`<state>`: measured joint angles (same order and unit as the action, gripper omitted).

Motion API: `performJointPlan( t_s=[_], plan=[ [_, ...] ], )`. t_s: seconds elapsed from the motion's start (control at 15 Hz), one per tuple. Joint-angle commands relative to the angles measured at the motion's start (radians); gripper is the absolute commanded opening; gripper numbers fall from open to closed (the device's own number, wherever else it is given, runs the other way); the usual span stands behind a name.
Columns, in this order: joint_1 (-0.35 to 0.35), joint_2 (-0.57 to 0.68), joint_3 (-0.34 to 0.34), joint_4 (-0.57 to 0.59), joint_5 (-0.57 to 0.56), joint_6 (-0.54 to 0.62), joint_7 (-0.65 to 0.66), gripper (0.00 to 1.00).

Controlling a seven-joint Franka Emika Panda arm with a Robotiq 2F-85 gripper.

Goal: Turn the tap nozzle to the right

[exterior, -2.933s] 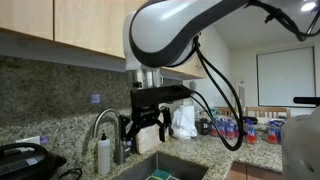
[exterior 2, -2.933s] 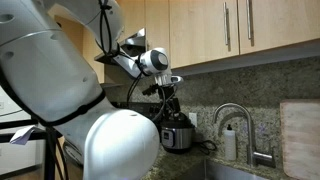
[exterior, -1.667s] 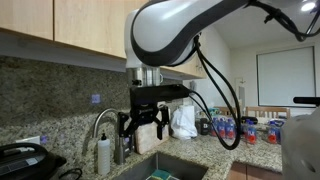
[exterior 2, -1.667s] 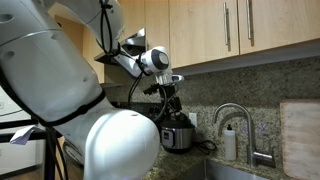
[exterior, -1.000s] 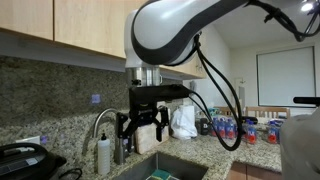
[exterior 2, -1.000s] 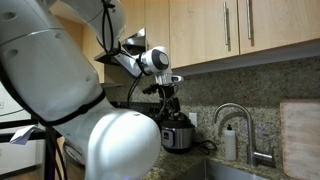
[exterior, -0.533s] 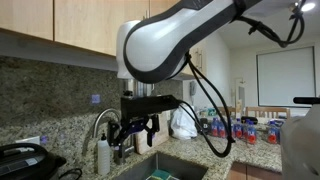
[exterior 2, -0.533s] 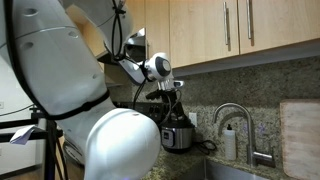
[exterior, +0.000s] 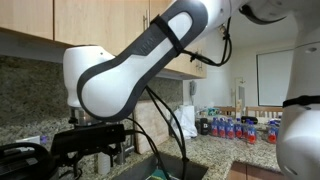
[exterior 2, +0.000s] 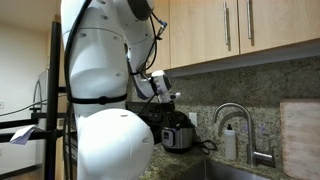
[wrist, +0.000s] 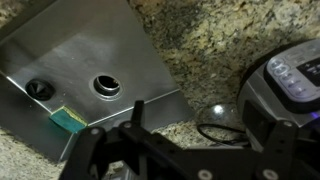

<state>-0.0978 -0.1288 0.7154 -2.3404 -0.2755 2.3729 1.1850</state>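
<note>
The robot's gripper points down at the counter (wrist: 205, 84) next to the rice cooker, so the robot should turn and tilt it toward the tap nozzle (exterior 2: 232, 106) from the soap bottle's side.
The tap nozzle (exterior 2: 231, 108) is a slim brushed-steel gooseneck arching over the sink at the right of an exterior view. My arm hides it in the other exterior view, and it is out of the wrist view. My gripper (exterior 2: 166, 104) is open and empty, well away from the nozzle, above the counter between the sink and the rice cooker (exterior 2: 178, 134). It shows as a black shape low at the left (exterior: 97, 152). In the wrist view the open fingers (wrist: 200, 125) frame granite counter and a black cord (wrist: 218, 130).
A white soap pump bottle (exterior 2: 230, 144) stands beside the tap. The wrist view shows the steel sink (wrist: 80, 50) with its drain (wrist: 106, 86) and a green sponge (wrist: 68, 120), and the cooker (wrist: 292, 80) at the right. Bottles (exterior: 235, 127) line the counter.
My arm has swung away from the tap. The gripper moved left and down in the view where it hung by the nozzle, and now sits over the counter beside the cooker, still open.
</note>
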Motion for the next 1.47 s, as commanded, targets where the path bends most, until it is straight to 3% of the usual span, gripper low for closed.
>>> performJointPlan(
  t_s=[0.0,0.07,0.13,0.47,0.8,0.87,1.0,1.07,1.13,1.2,1.4],
  plan=[
    [-0.054,0.135,0.066,0.121,-0.099,-0.075,0.267,1.0],
    [-0.051,0.162,0.067,0.144,-0.12,-0.092,0.336,1.0],
    [0.084,0.19,-0.061,0.166,-0.143,-0.114,0.408,1.0],
    [0.317,0.299,-0.262,0.284,-0.191,-0.232,0.723,1.0],
    [0.461,0.386,-0.379,0.393,-0.099,-0.315,0.927,1.0],
    [0.39,0.207,-0.411,0.164,-0.034,-0.211,0.833,1.0],
    [0.384,0.18,-0.441,0.114,0.026,-0.182,0.824,1.0],
    [0.364,0.145,-0.454,0.06,0.014,-0.087,0.702,1.0],
    [0.349,0.098,-0.467,0.007,0.0,-0.064,0.614,1.0],
    [0.385,0.226,-0.465,0.149,-0.023,-0.143,0.737,1.0],
    [0.349,0.142,-0.475,0.052,-0.024,-0.092,0.648,1.0]
  ],
)
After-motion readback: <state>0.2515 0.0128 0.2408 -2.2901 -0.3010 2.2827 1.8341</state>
